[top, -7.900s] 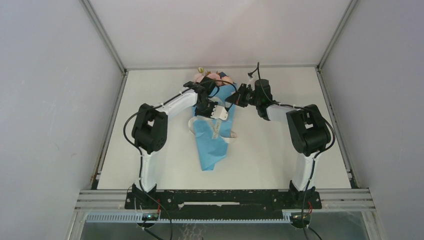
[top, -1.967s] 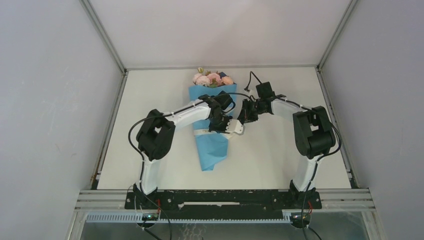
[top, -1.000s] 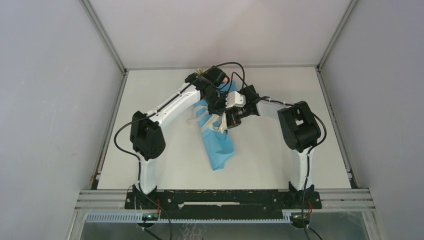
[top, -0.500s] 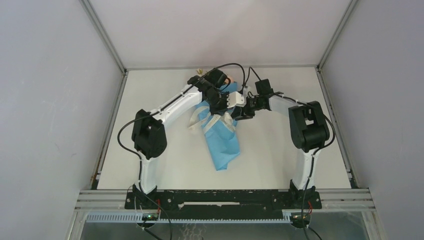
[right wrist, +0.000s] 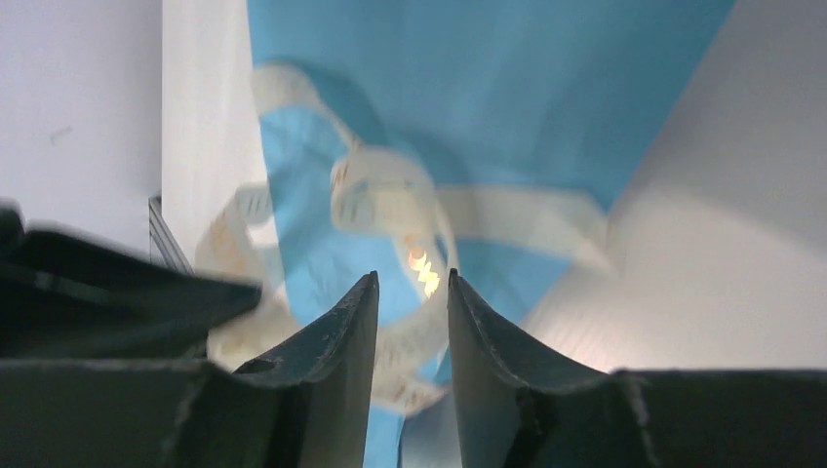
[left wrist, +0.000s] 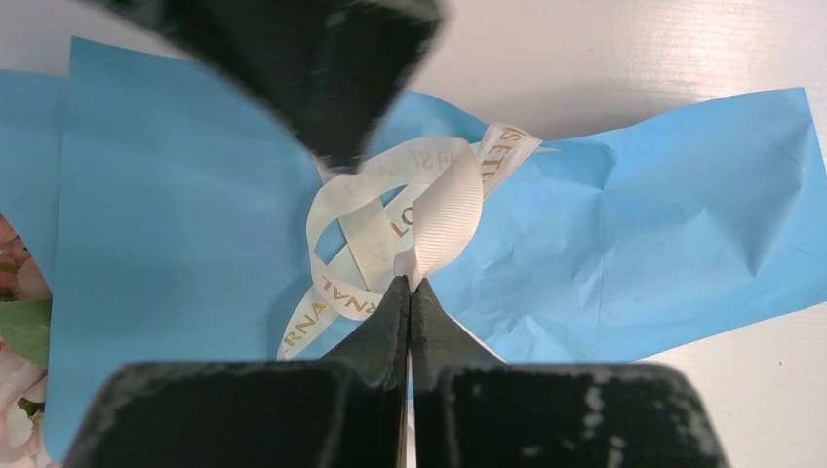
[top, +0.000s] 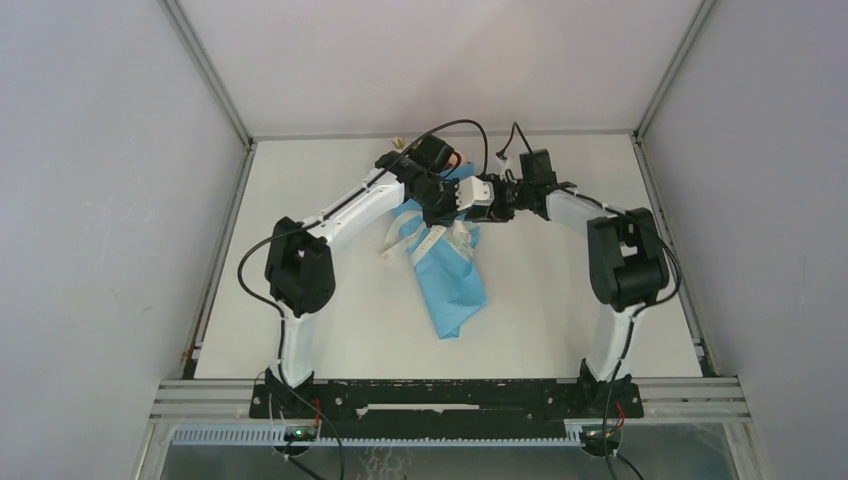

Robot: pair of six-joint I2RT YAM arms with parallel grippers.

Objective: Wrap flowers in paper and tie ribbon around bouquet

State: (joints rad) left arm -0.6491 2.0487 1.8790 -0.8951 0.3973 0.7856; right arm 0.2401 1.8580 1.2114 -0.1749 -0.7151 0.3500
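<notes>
My right gripper's open fingers are hanging over the ribbon's loop, so they should move toward the narrow end of the cone and push the loop through under the ribbon that my left gripper holds.
The bouquet, a light-blue paper cone, lies on the table with its narrow end toward me. Pink flowers peek out at its wide end, mostly hidden under the left arm in the top view. The cream ribbon with gold lettering loops in a loose knot on the cone. One tail trails off to the cone's left. My left gripper is shut on a ribbon strand beside the knot. My right gripper hovers opposite, open, and a blurred ribbon strand shows through its gap.
The white table is fenced by grey walls, with a metal rail along the front. Both arms crowd together over the far middle of the table. The right gripper's dark finger hangs just above the knot in the left wrist view.
The right gripper has pulled to the right, off the cone's middle. The cone's narrow end has swung slightly right. The left gripper keeps its hold on the ribbon.
</notes>
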